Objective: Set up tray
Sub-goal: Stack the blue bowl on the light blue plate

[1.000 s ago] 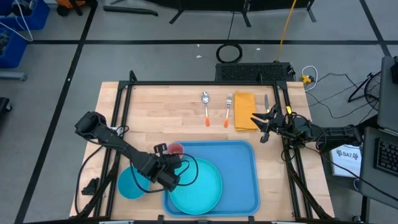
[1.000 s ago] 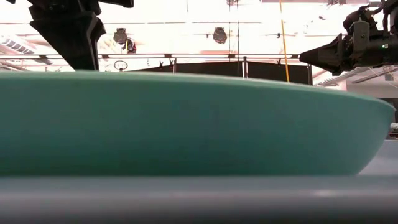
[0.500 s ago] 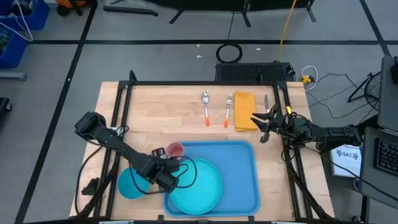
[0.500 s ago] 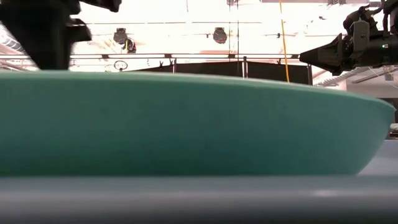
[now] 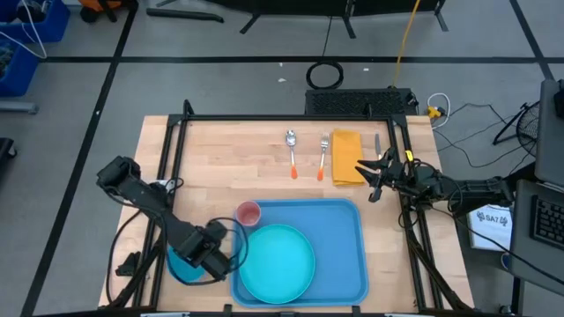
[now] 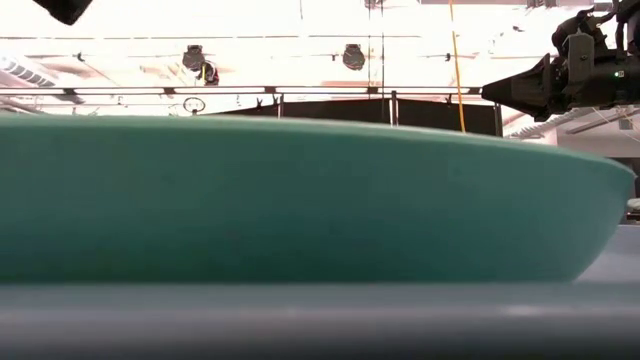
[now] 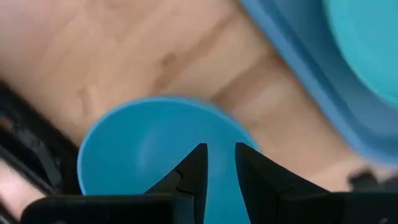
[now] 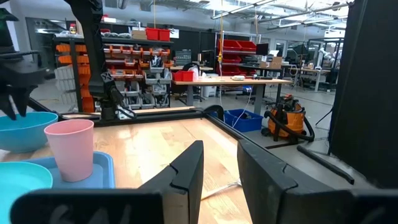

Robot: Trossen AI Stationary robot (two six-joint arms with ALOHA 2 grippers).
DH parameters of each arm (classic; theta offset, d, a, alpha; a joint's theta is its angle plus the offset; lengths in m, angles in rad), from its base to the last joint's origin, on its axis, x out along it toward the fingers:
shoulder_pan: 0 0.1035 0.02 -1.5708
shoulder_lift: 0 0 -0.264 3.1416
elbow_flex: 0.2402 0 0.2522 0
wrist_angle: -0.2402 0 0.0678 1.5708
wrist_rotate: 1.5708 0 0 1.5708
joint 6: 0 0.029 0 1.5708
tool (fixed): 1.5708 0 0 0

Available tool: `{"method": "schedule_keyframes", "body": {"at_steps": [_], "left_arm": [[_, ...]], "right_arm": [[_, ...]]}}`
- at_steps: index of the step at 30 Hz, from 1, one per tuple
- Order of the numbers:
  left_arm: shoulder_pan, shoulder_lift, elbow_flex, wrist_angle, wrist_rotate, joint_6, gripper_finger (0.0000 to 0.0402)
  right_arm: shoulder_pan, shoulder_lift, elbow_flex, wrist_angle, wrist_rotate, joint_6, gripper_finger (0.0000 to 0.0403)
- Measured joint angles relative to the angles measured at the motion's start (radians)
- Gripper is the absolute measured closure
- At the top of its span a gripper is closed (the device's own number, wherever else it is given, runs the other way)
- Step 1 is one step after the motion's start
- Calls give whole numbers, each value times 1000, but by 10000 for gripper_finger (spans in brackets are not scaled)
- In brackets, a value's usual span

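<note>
My left gripper's fingers both hang over the blue bowl's inside [image 7: 165, 152] at a slant to its rim, so next I turn and straddle the rim [image 7: 245, 132] nearest the tray.
The light-blue tray [image 5: 344, 255] lies at the table's near edge. A round teal plate [image 5: 278, 260] rests flat on it and fills the low view [image 6: 300, 200]. A pink cup [image 5: 248, 213] stands upright on the tray's far left corner [image 8: 71, 149]. A small blue bowl [image 5: 181, 266] sits on the wood left of the tray. My left gripper [image 5: 204, 255] hangs open above that bowl [image 7: 155, 149] and touches nothing [image 7: 219, 152]. My right gripper [image 5: 367, 180] waits open above the table's right side [image 8: 219, 149].
A spoon [image 5: 291, 150], a fork [image 5: 323, 155], a folded yellow napkin [image 5: 346, 157] and a knife [image 5: 377, 145] lie in a row on the far half of the table. A black frame rail [image 5: 291, 118] borders the far edge. Bare wood shows between the cutlery and the tray.
My left gripper has drawn away from the pink cup toward the table's left edge and now hangs over the blue bowl. The cup, partly covered by the gripper before, stands in full view in the same spot. In the low view the left arm has slid out to the left.
</note>
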Motion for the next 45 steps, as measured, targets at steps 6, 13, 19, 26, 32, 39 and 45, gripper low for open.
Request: {"method": "schedule_keyframes", "body": {"at_steps": [6,13,19,26,32,39,45], "left_arm": [[56,-6,0,-1,-58,-120,314],[90,-3,0,-8,-129,-394,314],[85,-1,0,-34,-96,-596,314],[37,-1,0,-37,-28,-788,314],[-6,-1,0,-14,-22,-875,314],[16,0,-14,-15,2,-872,314],[19,0,-116,132,74,-867,314]], "right_arm": [[0,0,0,33,0,-1,314],[0,0,0,64,0,3,314],[0,0,0,63,1,32,314],[0,0,0,63,5,16,314],[0,0,0,67,5,-2,314],[0,0,0,67,6,-1,314],[0,1,0,67,5,-2,314]]}}
